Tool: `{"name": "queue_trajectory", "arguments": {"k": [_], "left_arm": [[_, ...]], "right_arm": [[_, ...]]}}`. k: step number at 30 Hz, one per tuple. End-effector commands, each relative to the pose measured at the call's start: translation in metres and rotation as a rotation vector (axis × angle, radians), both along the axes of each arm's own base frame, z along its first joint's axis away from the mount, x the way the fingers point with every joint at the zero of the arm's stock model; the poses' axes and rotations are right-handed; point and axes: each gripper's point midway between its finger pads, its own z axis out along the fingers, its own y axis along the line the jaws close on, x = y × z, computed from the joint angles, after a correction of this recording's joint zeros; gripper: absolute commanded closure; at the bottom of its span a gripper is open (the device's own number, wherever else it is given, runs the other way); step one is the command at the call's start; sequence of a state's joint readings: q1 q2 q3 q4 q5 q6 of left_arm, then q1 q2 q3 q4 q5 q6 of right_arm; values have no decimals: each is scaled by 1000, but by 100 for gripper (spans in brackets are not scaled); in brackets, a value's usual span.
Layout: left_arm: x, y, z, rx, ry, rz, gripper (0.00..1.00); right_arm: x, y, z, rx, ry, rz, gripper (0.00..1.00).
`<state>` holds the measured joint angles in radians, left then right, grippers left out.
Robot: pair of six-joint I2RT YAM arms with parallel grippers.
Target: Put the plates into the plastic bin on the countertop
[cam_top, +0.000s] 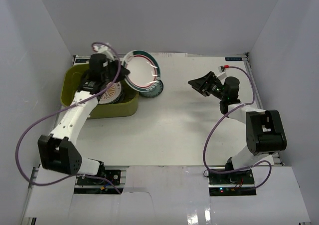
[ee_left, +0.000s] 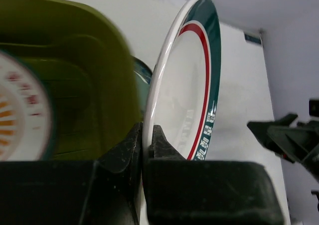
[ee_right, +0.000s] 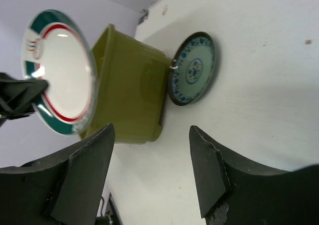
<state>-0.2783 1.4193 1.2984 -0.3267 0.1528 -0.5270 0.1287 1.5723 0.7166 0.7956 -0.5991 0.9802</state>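
The white plate (cam_top: 142, 71) is already up in my left gripper close to the bin, while the teal patterned plate still lies on the table, so my left gripper needs to lower the white plate into the bin (cam_top: 111, 94) first.
My left gripper (ee_left: 148, 135) is shut on the rim of the white plate with a teal and red rim (ee_left: 187, 85). It holds that plate (cam_top: 142, 70) nearly on edge above the right end of the olive plastic bin (cam_top: 117, 109). An orange sunburst plate (cam_top: 110, 93) lies inside the bin. A teal patterned plate (ee_right: 193, 68) rests on the countertop (cam_top: 189, 120) against the bin's right wall (ee_right: 132, 90). My right gripper (ee_right: 152, 135) is open and empty, hovering over the countertop to the right of the plates (cam_top: 196, 86).
White walls enclose the countertop on three sides. The left arm reaches over the bin, partly hiding its inside. A purple cable loops off each arm. The right gripper's fingers (ee_left: 284, 135) show at the right edge of the left wrist view.
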Motion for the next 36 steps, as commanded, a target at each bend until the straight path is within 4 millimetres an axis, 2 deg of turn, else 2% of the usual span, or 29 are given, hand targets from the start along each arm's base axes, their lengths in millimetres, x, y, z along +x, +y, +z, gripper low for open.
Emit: {"name": "queue_trajectory", "arguments": {"k": [1, 2, 3, 5, 7, 8, 10, 11, 12, 13, 14, 16, 17, 19, 20, 22, 23, 24, 25, 26, 27, 28, 29, 30, 32, 33, 34, 36], "left_arm": [[-11, 78, 36, -80, -106, 221, 97], [-12, 101, 34, -80, -108, 283, 97], [-14, 114, 30, -71, -105, 329, 97], [-24, 135, 20, -49, -99, 407, 97], [-30, 168, 14, -6, -104, 529, 97], [-33, 178, 5, 10, -90, 562, 97], [-35, 191, -3, 50, -91, 614, 96], [-36, 197, -12, 69, -72, 636, 95], [-37, 201, -19, 84, -58, 654, 95], [-38, 206, -23, 99, -50, 676, 95], [-38, 209, -31, 116, -34, 684, 95], [-41, 213, -45, 137, -1, 698, 94], [-40, 216, -51, 156, 15, 709, 94], [-40, 219, -59, 173, 40, 719, 91], [-41, 221, -64, 184, 61, 725, 87], [-40, 224, -71, 205, 87, 729, 70], [-41, 224, -72, 208, 93, 730, 61], [-40, 223, -72, 205, 95, 728, 41], [-40, 222, -72, 202, 94, 723, 31], [-40, 221, -71, 198, 91, 716, 23], [-40, 218, -69, 189, 86, 702, 16], [-39, 216, -66, 184, 78, 692, 3], [-38, 214, -63, 178, 71, 683, 2], [-38, 210, -61, 169, 66, 658, 2], [-37, 204, -48, 152, 35, 627, 2], [-36, 193, -42, 126, 20, 570, 2], [-34, 185, -32, 108, -15, 523, 2], [-31, 163, -17, 57, -52, 404, 2]], "right_arm": [[16, 11, -32, -117, 25, -3, 33], [23, 21, -34, -137, 40, 1, 34], [27, 26, -51, -158, 76, 6, 34], [37, 35, -64, -205, 91, 5, 36], [51, 49, -79, -253, 130, 5, 36], [54, 57, -98, -294, 156, 7, 36], [66, 68, -99, -313, 159, 18, 36], [65, 77, -116, -335, 185, 37, 36], [72, 85, -112, -334, 177, 48, 36], [74, 91, -116, -334, 184, 61, 36], [72, 99, -130, -344, 208, 80, 36], [80, 109, -133, -354, 216, 80, 36], [79, 116, -148, -373, 240, 85, 36], [87, 124, -149, -375, 245, 78, 36], [87, 128, -161, -384, 265, 78, 36], [92, 138, -162, -378, 272, 77, 37], [91, 143, -172, -385, 289, 82, 38], [91, 147, -174, -381, 294, 86, 40], [92, 154, -173, -370, 298, 90, 42], [91, 156, -181, -372, 313, 89, 43], [91, 158, -184, -370, 321, 85, 49], [91, 159, -186, -361, 334, 79, 53], [90, 158, -189, -357, 342, 69, 57], [89, 157, -189, -352, 345, 64, 70], [88, 148, -184, -359, 340, 27, 82], [87, 144, -182, -358, 333, 15, 90], [89, 139, -175, -353, 316, -3, 92], [87, 130, -149, -323, 252, -28, 92]]}}
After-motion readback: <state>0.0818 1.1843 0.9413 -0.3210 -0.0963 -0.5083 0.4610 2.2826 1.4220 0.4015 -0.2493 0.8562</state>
